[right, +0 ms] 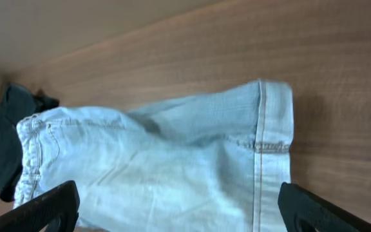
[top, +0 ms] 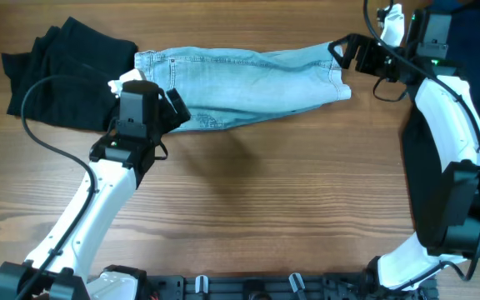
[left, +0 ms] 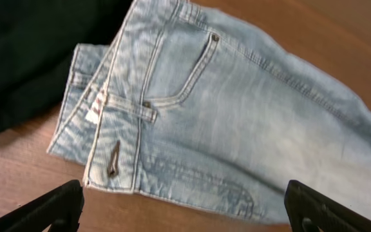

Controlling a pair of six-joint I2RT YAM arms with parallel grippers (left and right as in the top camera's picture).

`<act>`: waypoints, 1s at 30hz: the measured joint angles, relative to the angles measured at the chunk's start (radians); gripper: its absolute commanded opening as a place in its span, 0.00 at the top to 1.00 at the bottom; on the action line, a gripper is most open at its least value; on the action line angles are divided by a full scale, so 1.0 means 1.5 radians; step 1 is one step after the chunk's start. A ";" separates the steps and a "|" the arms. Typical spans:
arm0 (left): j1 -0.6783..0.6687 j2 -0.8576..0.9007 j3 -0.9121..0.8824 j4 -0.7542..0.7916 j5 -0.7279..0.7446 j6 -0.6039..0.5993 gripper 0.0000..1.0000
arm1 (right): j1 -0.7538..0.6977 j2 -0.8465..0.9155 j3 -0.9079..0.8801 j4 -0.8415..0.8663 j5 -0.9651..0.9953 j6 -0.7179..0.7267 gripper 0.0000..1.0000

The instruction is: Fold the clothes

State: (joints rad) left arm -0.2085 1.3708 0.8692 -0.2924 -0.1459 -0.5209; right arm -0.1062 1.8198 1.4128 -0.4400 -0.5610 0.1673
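The waistband's layers (left: pixel 90 106) are uneven, so the light-blue denim shorts (left: pixel 237 116) will double up into a thick, gaping bundle when I fold their hem across.
Light-blue denim shorts (top: pixel 248 83) lie folded lengthwise across the far part of the wooden table, waistband at the left, hem at the right. The left wrist view shows the waistband, belt loop and pocket (left: pixel 172 96). The right wrist view shows the hem end (right: pixel 263 142). My left gripper (top: pixel 173 108) is open above the waistband's near edge (left: pixel 185 209). My right gripper (top: pixel 344 57) is open and empty above the hem end (right: pixel 179 216).
A black garment (top: pixel 65 71) lies bunched at the far left, touching the shorts' waistband, and shows in the left wrist view (left: pixel 31 58). A dark navy garment (top: pixel 473 42) lies at the far right under the right arm.
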 measured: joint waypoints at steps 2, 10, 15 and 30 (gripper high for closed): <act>0.000 0.000 0.000 -0.006 0.004 0.001 0.00 | 0.000 0.007 0.001 -0.030 0.004 0.001 0.01; 0.000 0.000 0.000 -0.030 0.011 0.001 0.00 | 0.000 0.098 0.001 -0.070 0.076 0.008 0.01; 0.000 0.000 0.000 -0.030 0.012 0.001 0.00 | 0.000 0.159 0.001 -0.051 0.083 0.008 0.05; 0.000 0.000 0.000 -0.038 0.012 0.001 0.00 | 0.033 0.224 0.004 0.004 0.045 0.013 0.79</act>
State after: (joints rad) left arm -0.2085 1.3708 0.8692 -0.3492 -0.1284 -0.5198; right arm -0.0563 2.1551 1.4181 -0.4347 -0.4938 0.1871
